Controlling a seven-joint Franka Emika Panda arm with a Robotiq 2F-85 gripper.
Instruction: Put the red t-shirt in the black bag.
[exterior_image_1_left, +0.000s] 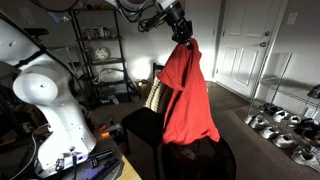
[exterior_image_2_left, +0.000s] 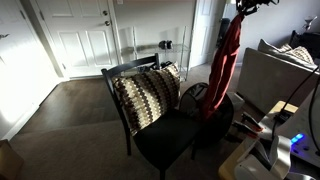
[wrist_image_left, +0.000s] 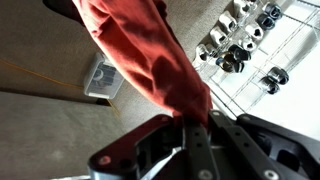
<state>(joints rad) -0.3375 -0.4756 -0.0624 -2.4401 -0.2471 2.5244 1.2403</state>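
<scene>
The red t-shirt's lower hem (exterior_image_2_left: 206, 112) hangs near the chair, so the robot's gripper should lift the shirt and move it over the black bag's opening (exterior_image_1_left: 203, 160) before lowering it.
The red t-shirt (exterior_image_1_left: 185, 95) hangs full length from my gripper (exterior_image_1_left: 181, 33), which is shut on its top edge high above the floor. It shows as a narrow red drape in an exterior view (exterior_image_2_left: 226, 65) and runs away from the jaws in the wrist view (wrist_image_left: 140, 50). The gripper (wrist_image_left: 190, 120) pinches the cloth between its fingers. The black bag (exterior_image_1_left: 200, 160) sits on the floor under the shirt's lower hem; its dark opening also shows in an exterior view (exterior_image_2_left: 215, 105) beside the chair.
A black chair (exterior_image_2_left: 165, 135) with a patterned cushion (exterior_image_2_left: 145, 95) stands next to the bag. Shoes (exterior_image_1_left: 280, 130) lie on a low rack. A metal shelf (exterior_image_1_left: 100, 50) stands behind. White doors (exterior_image_2_left: 85, 40) are in the background.
</scene>
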